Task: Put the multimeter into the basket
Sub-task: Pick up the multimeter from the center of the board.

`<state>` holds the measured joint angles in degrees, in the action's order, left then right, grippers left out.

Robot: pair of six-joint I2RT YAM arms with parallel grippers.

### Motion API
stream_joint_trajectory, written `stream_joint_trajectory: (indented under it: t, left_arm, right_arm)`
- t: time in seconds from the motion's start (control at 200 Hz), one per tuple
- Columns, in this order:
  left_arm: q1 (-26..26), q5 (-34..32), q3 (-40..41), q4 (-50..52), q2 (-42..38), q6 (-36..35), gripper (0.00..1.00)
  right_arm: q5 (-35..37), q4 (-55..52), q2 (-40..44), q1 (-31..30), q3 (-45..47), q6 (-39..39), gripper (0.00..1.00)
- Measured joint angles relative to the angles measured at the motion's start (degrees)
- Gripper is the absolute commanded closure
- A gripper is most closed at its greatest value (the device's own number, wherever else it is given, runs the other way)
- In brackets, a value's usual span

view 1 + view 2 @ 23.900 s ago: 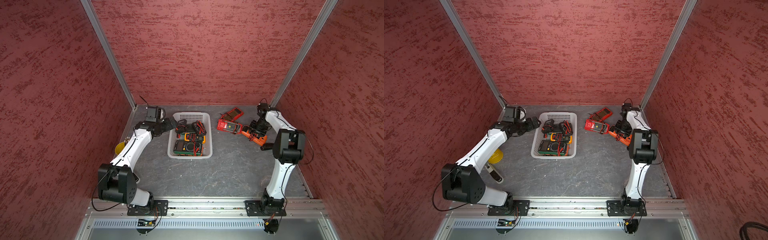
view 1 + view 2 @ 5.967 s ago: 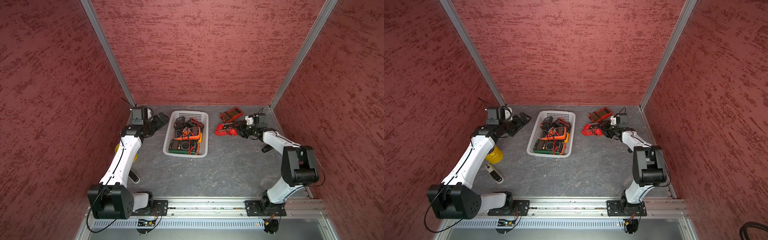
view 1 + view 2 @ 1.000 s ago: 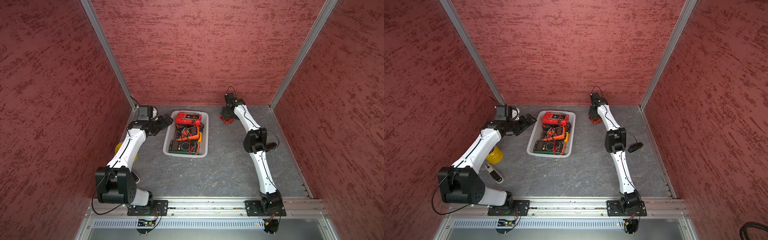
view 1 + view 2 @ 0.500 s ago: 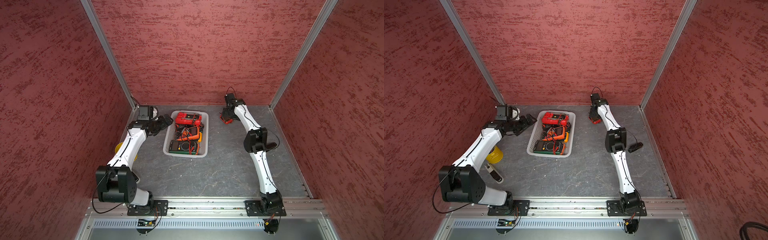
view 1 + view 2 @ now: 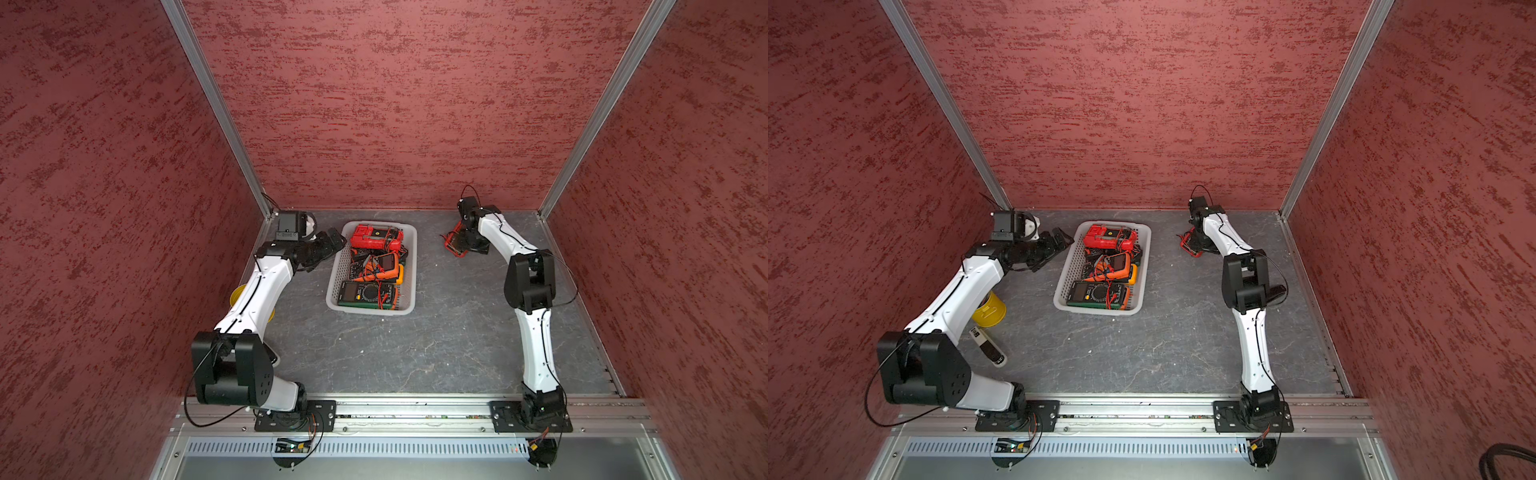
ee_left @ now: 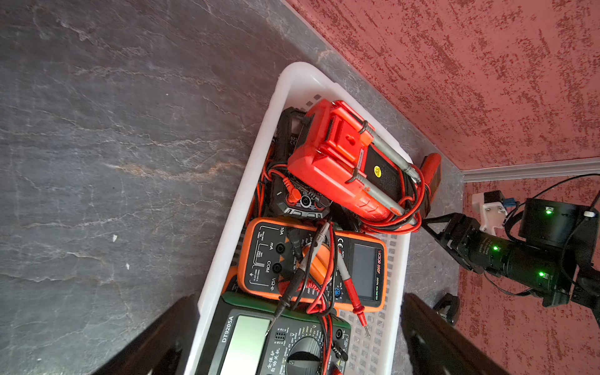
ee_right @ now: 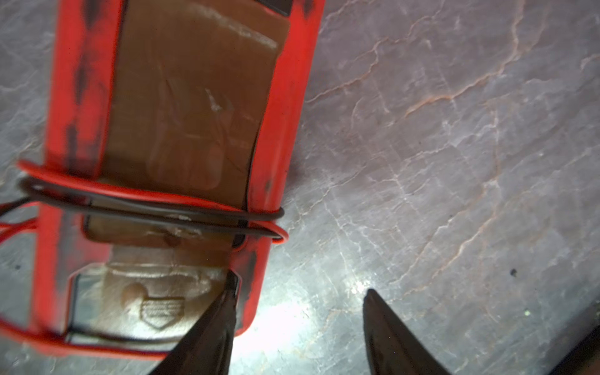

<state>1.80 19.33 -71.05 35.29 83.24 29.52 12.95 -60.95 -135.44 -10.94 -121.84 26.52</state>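
Note:
The multimeter's side (image 7: 163, 303) is under one finger of my right gripper, so I should turn square and move over to straddle the multimeter's body at its leads (image 7: 165, 213).
A red multimeter (image 5: 457, 245) (image 5: 1187, 245) wrapped in red and black leads lies on the grey floor at the back right. My right gripper (image 7: 298, 292) points down at it, open. One finger (image 7: 224, 311) sits over the meter's back (image 7: 194, 113); the other stands over bare floor, with the meter's red edge between them. The white perforated basket (image 5: 409, 270) (image 5: 1100, 311) (image 6: 246, 181) holds a red, an orange and a green multimeter. My left gripper (image 5: 332, 243) (image 5: 1059, 239) (image 6: 295, 337) hovers open and empty by the basket's far left corner.
A yellow cup (image 5: 990, 309) stands under my left forearm, with a small black-and-white device (image 5: 988, 345) on the floor in front of it. A black object (image 5: 1277, 293) lies behind my right elbow. Red walls close in at the back and on both sides.
Over the last second my left arm has barely moved, but my right gripper has moved sideways. Since six seconds ago a red multimeter has come to lie in the basket's far end, and my right arm has swung back to the other red one.

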Motion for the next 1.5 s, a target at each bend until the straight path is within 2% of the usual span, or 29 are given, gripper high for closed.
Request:
stream_joint_trajectory:
  t: [0.135,0.19,0.225,0.316,0.536,0.781,0.897,1.237,1.503]
  left_arm:
    - [0.15,-0.09,0.00,0.00,0.00,0.00,0.00]
    - [0.15,-0.09,0.00,0.00,0.00,0.00,0.00]
    - [0.15,-0.11,-0.02,0.00,0.00,0.00,0.00]
    - [0.20,-0.13,-0.02,0.02,0.00,0.00,0.00]
    - [0.74,-0.24,-0.48,0.26,0.00,0.00,0.00]
    - [1.16,-0.26,-1.40,0.24,0.11,0.00,0.00]
    - [1.16,-0.24,-1.38,0.24,0.11,0.00,0.00]
    - [1.16,-0.09,-1.40,0.24,0.63,0.00,0.00]
    - [1.16,-0.11,-1.40,0.22,1.09,0.00,0.00]
  right_arm:
    - [-1.27,0.52,0.98,0.98,-0.02,0.15,0.33]
    - [-1.92,0.76,1.16,1.44,-0.09,0.33,0.22]
    - [-2.51,0.74,1.18,1.73,-0.31,0.55,0.10]
    - [-4.07,0.83,1.18,2.03,-1.51,1.11,0.02]
    - [-7.45,2.14,0.07,1.86,-7.26,4.70,0.01]
    - [-5.60,0.52,-9.75,-0.79,-22.84,9.20,0.01]
    - [-4.28,-0.85,-13.81,-1.70,-26.75,10.23,0.01]
    - [1.92,-7.76,-16.04,-2.47,-27.80,9.51,0.01]
    - [2.97,-10.69,-15.32,-2.45,-25.31,7.23,0.01]
